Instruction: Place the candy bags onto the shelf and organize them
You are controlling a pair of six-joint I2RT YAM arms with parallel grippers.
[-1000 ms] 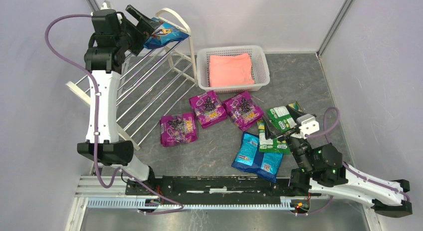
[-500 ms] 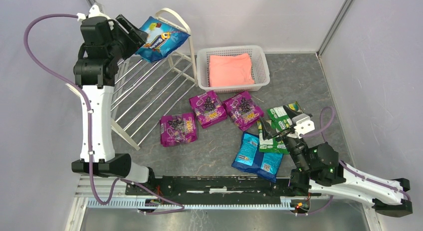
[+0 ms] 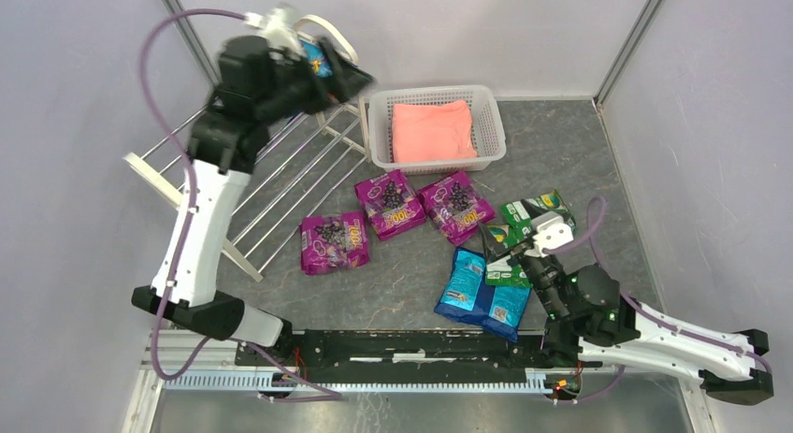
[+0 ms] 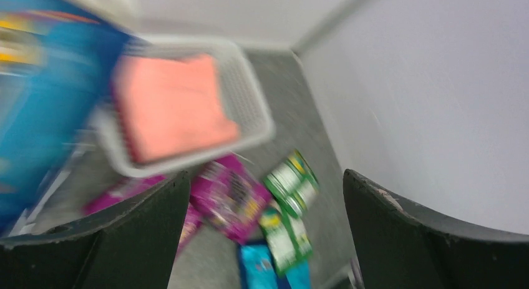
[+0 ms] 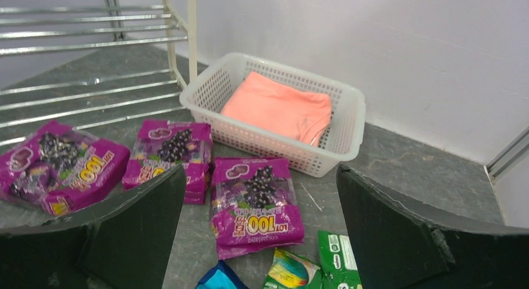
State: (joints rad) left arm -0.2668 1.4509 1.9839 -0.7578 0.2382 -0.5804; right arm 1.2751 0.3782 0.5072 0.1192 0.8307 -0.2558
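Note:
The blue bag's shelf-side edge [image 3: 453, 281] is clear of the green-and-white bags. My left gripper goes on going there until its fingers are on both sides of that edge [image 3: 451, 289].
The cream-white shelf [image 3: 281, 176] with silver rods stands at the far left; its rods also show in the right wrist view [image 5: 93, 30]. My left gripper [image 3: 353, 78] is up at the shelf's far top end, and its jaws [image 4: 265, 176] stand wide open and empty. The large blue candy bag [image 3: 313, 59] lies behind the arm on the shelf top, blurred at the left of the wrist view [image 4: 37, 95]. Three purple bags [image 3: 390, 202] lie mid-table. My right gripper [image 3: 514, 238] is open over the green-and-white bags [image 3: 533, 213]. Another blue bag lies near it. In the right wrist view the open jaws [image 5: 261, 170] frame a purple bag [image 5: 256, 205].
A white mesh basket [image 3: 377, 134] with a folded pink cloth [image 3: 432, 129] stands at the back, right of the shelf; it also shows in the right wrist view [image 5: 349, 130]. Grey walls close in on both sides.
My left arm swung right along the shelf top. The large blue bag was in its jaws and now sits outside the open jaws. My right gripper shifted slightly left over the green bags.

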